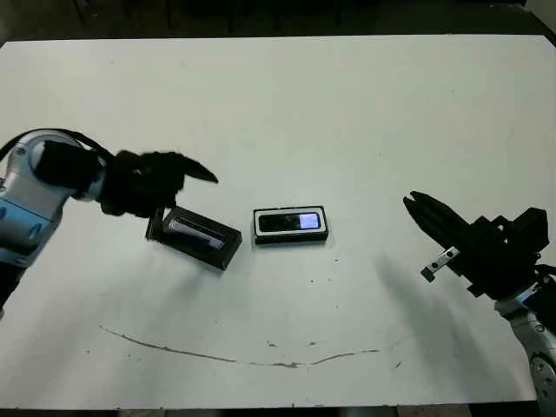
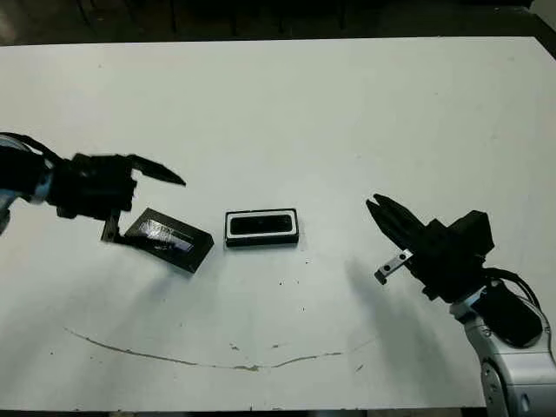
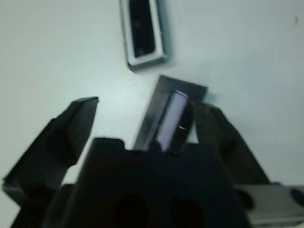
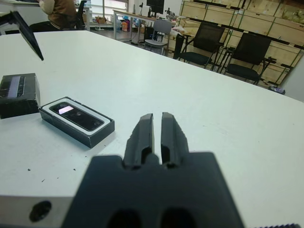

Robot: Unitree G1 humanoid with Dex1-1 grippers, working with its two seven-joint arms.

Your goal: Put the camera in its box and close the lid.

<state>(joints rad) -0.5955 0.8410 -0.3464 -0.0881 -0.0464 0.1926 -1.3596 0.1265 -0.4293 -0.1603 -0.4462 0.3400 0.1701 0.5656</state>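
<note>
I expect the lid (image 1: 196, 235) to slide over a white rim (image 1: 282, 233) and cover it up when I lower the lid, because that rim stands inside the box's black edge.
The camera (image 1: 291, 221), black with a glossy face reflecting light, lies inside the white-lined box (image 1: 291, 238) at the table's middle. Just left of the box, the black lid (image 1: 195, 236) with its glossy window strip rests at a slant on the table. My left gripper (image 1: 182, 204) is open over the lid's left end, one finger above it and one by its far corner. In the left wrist view the lid (image 3: 171, 114) shows between the spread fingers (image 3: 71, 128). My right gripper (image 1: 410, 204) is shut and holds nothing, hovering well right of the box.
A thin brown line (image 1: 234, 356) runs across the white table near its front edge. Beyond the far edge, the right wrist view shows chairs (image 4: 247, 57), crates and a seated person (image 4: 59, 12).
</note>
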